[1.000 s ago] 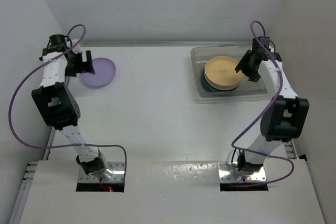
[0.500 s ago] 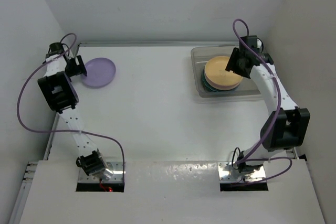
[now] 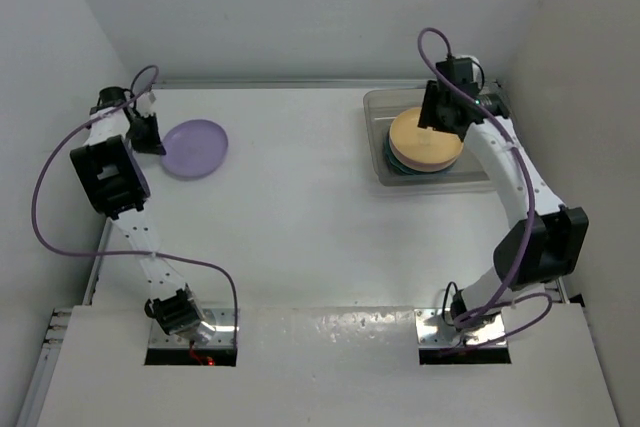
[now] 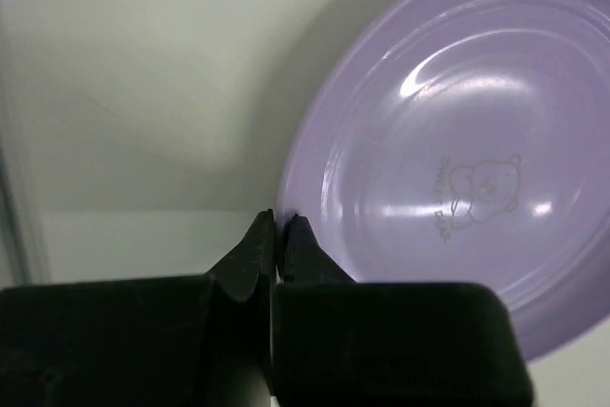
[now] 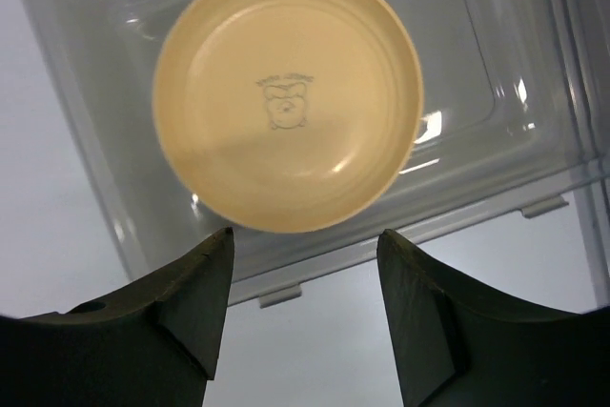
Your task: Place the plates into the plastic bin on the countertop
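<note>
The plastic bin (image 3: 430,145) stands too far away for the left gripper to reach, so the robot should bring the lavender plate halfway and pass its free rim (image 3: 225,143) to the right gripper.
A lavender plate (image 3: 197,148) lies on the countertop (image 3: 300,217) at the far left. My left gripper (image 3: 157,141) is shut on its left rim. In the left wrist view the black fingertips (image 4: 257,235) pinch the edge of the lavender plate (image 4: 457,169), with my left gripper (image 4: 278,223) closed tight. The clear plastic bin (image 3: 372,137) stands at the far right and holds a stack topped by a yellow-orange plate (image 3: 425,137), with a teal plate (image 3: 392,159) lower down. My right gripper (image 3: 440,112) hovers open above the yellow-orange plate (image 5: 286,92) and the plastic bin (image 5: 86,169); the right gripper (image 5: 305,234) holds nothing.
White walls close in the countertop on the left, back and right. A purple cable (image 3: 45,207) loops beside the left arm, and another (image 3: 430,47) arcs over the right wrist. Two metal mount plates (image 3: 225,325) sit at the front edge.
My left gripper has shut on the lavender plate's rim, and the plate has shifted slightly right. The right arm has swung left over the bin, staying open.
</note>
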